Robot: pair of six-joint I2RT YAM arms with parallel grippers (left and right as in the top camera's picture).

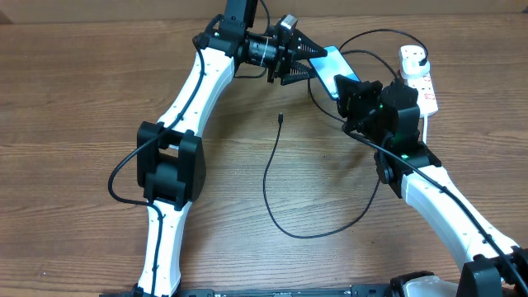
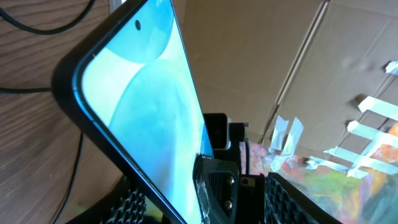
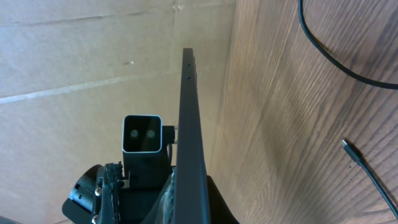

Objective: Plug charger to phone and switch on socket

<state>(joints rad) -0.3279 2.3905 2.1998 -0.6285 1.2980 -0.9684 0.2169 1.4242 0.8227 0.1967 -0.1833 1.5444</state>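
The phone's loose end point(image 1: 320, 68) points between the left gripper's open fingers, so the robot's left gripper should go on moving in over the screen point(image 1: 334, 69) until its fingers close.
The phone point(image 1: 328, 66), its light blue screen lit, is held up off the table at the back centre. My right gripper point(image 1: 346, 89) is shut on its right end; the right wrist view shows the phone point(image 3: 189, 124) edge-on between those fingers. My left gripper point(image 1: 299, 61) stands open round the phone's left end, and the screen point(image 2: 143, 106) slants through part of the left wrist view, close to the left pad point(image 2: 134, 205). The charger's connector tip point(image 1: 281, 118) lies free on the wood, its black cable point(image 1: 268, 186) looping towards the socket point(image 1: 419, 81), which has a white plug point(image 1: 417, 58) in it.
The socket lies at the back right with its white lead running from its front end. The black cable curves over the table's middle and under my right arm point(image 1: 429, 186). Cardboard walls point(image 3: 93, 56) stand behind the table. The connector tip point(image 3: 352, 153) also shows in the right wrist view.
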